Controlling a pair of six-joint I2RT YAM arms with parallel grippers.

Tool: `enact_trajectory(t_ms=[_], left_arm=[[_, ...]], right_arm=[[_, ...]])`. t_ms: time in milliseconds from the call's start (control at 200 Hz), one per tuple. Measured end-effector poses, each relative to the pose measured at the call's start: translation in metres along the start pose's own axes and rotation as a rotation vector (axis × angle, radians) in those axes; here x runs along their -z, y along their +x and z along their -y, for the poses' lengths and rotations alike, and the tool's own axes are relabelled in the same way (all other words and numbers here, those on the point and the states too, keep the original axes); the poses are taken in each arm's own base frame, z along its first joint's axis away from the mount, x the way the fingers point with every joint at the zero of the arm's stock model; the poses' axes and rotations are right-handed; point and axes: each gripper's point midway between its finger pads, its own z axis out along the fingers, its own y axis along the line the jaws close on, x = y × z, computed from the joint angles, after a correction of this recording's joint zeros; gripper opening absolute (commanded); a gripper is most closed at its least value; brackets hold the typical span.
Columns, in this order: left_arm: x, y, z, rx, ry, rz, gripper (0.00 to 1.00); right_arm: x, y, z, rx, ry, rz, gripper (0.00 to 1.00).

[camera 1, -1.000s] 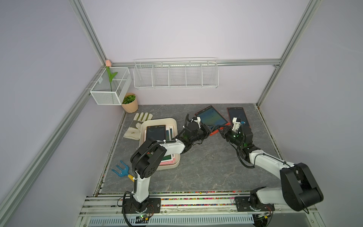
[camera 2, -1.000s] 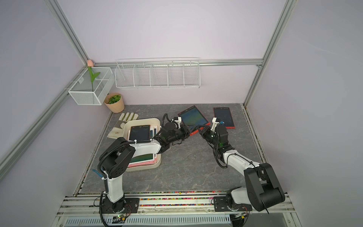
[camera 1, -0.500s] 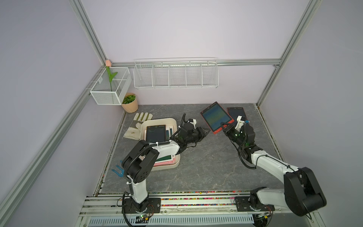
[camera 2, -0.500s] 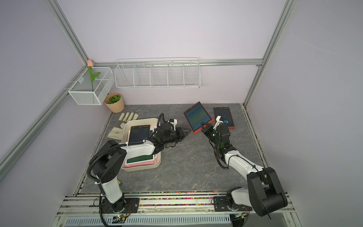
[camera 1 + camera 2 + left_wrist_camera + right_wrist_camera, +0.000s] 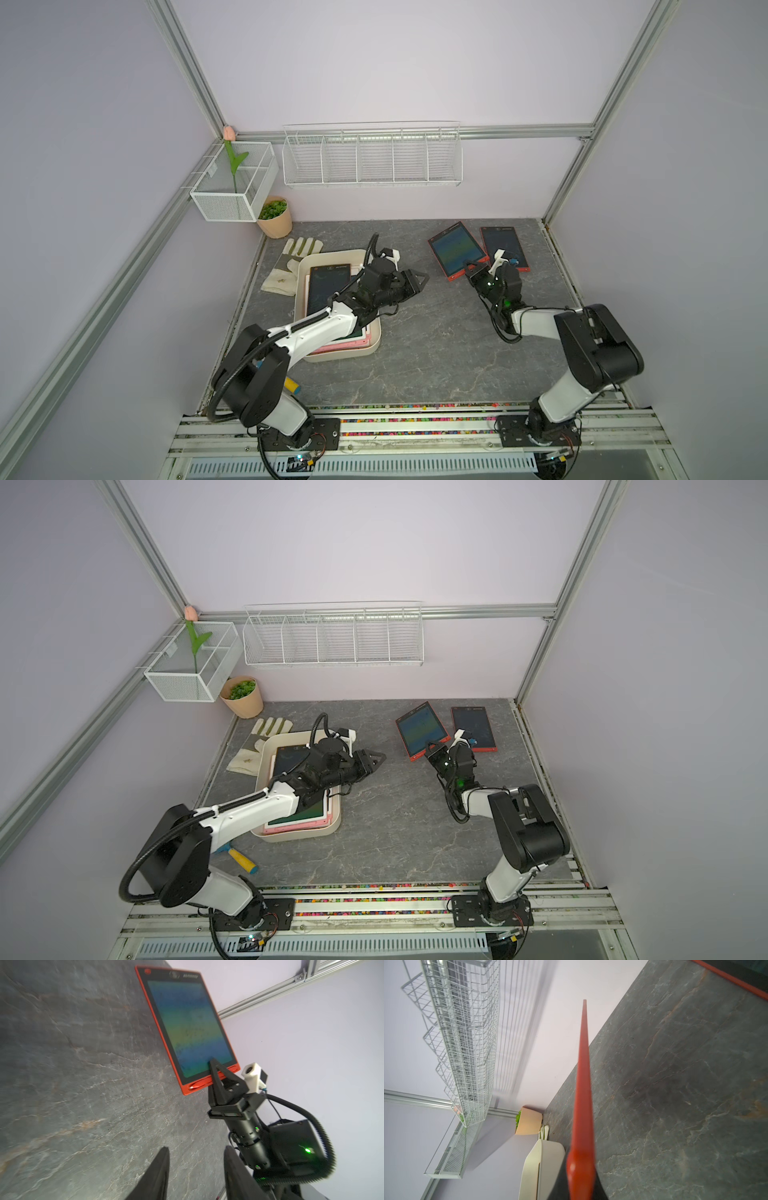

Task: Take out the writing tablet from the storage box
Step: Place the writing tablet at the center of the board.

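Observation:
Next, my right gripper turns the red-framed writing tablet point(image 5: 456, 248) parallel to the second red tablet point(image 5: 502, 239) before letting it go, because the tablet it holds is slanted beside that one.
The cream storage box point(image 5: 338, 358) point(image 5: 299, 838) sits at the table's left with a black writing tablet point(image 5: 328, 286) on top of other tablets in it. My right gripper point(image 5: 471, 268) point(image 5: 432, 751) point(image 5: 580, 1178) is shut on the near short edge of a red-framed writing tablet point(image 5: 457, 249) point(image 5: 422, 729) point(image 5: 191, 1026) point(image 5: 583, 1084). That tablet is low and nearly flat over the back right of the table. Whether it touches the table I cannot tell. My left gripper point(image 5: 422, 279) point(image 5: 378, 760) point(image 5: 196, 1149) is open and empty, just right of the box.
A second red tablet point(image 5: 503, 247) point(image 5: 737, 978) lies right beside the held one. A work glove point(image 5: 293, 266) and a plant pot point(image 5: 274, 218) are behind the box. Wire baskets point(image 5: 372, 160) hang on the walls. A yellow-handled tool point(image 5: 243, 860) lies by the left arm's base.
The right gripper has carried the red tablet right, back and down beside the other red one. The left gripper has drawn away from it toward the box.

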Motion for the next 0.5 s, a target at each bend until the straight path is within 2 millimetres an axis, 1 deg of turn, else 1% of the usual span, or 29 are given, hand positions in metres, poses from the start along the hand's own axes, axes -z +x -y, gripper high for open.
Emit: enact_trajectory(t_ms=[50,90,195,320,410,500], left_arm=[[0.017,-0.007,0.006,-0.026,-0.002,0.034,0.47],[0.028,-0.012,0.007,-0.041,-0.008,0.059,0.47],[0.050,-0.018,-0.001,-0.059,-0.041,0.101,0.48],[0.060,-0.021,-0.019,-0.055,-0.098,0.113,0.48],[0.063,-0.023,-0.032,-0.047,-0.135,0.112,0.48],[0.065,-0.025,-0.040,-0.042,-0.160,0.113,0.48]], right_arm=[[-0.004,-0.001,0.007,-0.007,0.010,0.016,0.07],[-0.006,-0.002,0.013,-0.019,0.014,0.035,0.07],[-0.011,-0.007,0.029,-0.052,0.037,0.091,0.07],[-0.015,-0.010,0.049,-0.078,0.061,0.149,0.07],[-0.017,-0.012,0.062,-0.097,0.069,0.188,0.07],[-0.019,-0.012,0.074,-0.118,0.069,0.217,0.08]])
